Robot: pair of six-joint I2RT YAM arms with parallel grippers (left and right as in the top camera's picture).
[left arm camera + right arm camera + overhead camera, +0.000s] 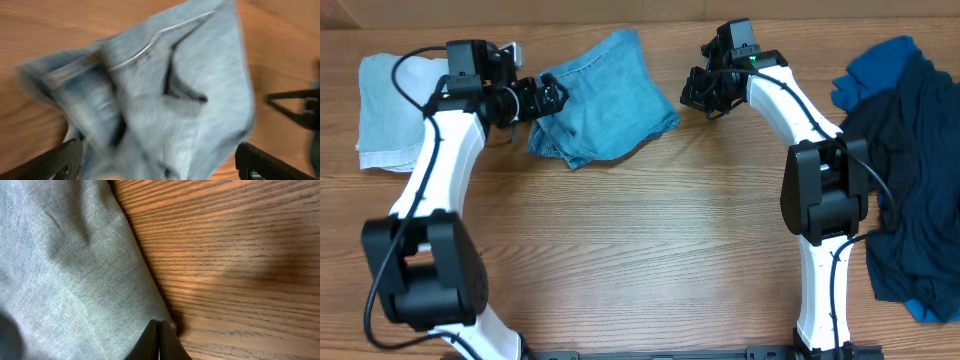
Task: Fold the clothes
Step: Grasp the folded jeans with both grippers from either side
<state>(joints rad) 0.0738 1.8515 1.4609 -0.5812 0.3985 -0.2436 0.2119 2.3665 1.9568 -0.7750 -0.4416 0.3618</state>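
My gripper will lift the light-blue denim jeans (215, 70), and the jeans will buckle and sag into thick folds, because loose, raised creases (181, 90) run through them.
The light-blue denim jeans (605, 100) lie bunched in a rough fold at the back middle of the table. My left gripper (552, 97) is at their left edge. In the left wrist view it (160, 160) is open, its black fingers (62, 161) wide apart, with the blurred jeans (190, 100) lying between them. My right gripper (705, 95) hovers just off the jeans' right edge. Seen from the right wrist, it (159, 330) is shut, tips pressed together at the denim's (65, 270) border, and no cloth shows between them.
A paler denim piece (390, 110) lies folded at the back left, under the left arm. A pile of dark navy and black garments (910, 200) with a royal-blue one (880, 70) on top fills the right edge. Bare wood (640, 230) spans the front middle.
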